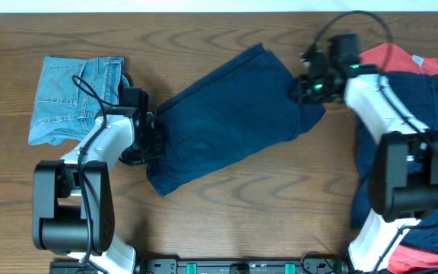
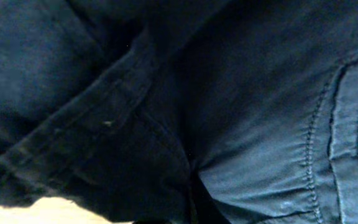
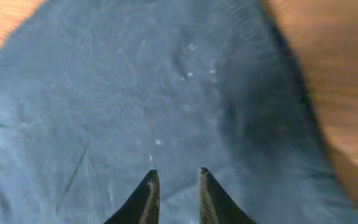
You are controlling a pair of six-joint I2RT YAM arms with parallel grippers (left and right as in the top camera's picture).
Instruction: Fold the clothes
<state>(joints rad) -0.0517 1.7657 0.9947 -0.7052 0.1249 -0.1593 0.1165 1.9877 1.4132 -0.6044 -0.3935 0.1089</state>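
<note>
The dark blue garment (image 1: pixel 223 106) is lying at a slant and its end is crooked, so my right gripper should grab the garment's far corner (image 1: pixel 260 50) and straighten it while my left gripper holds the garment's other end.
A dark blue garment (image 1: pixel 226 118) lies stretched diagonally across the middle of the table. My left gripper (image 1: pixel 149 141) is at its lower left end. In the left wrist view the dark cloth (image 2: pixel 166 106) fills the frame and hides the fingers, with a stitched seam at the right. My right gripper (image 1: pixel 304 87) is at the garment's upper right end. In the right wrist view its fingers (image 3: pixel 175 177) are close together, opening above the blue cloth (image 3: pixel 135 106), which spreads out ahead.
A folded light blue denim piece (image 1: pixel 71 99) lies at the left, beside the left arm. A pile of red and dark blue clothes (image 1: pixel 424 84) lies at the right edge. Bare wooden table (image 1: pixel 265 205) lies in front.
</note>
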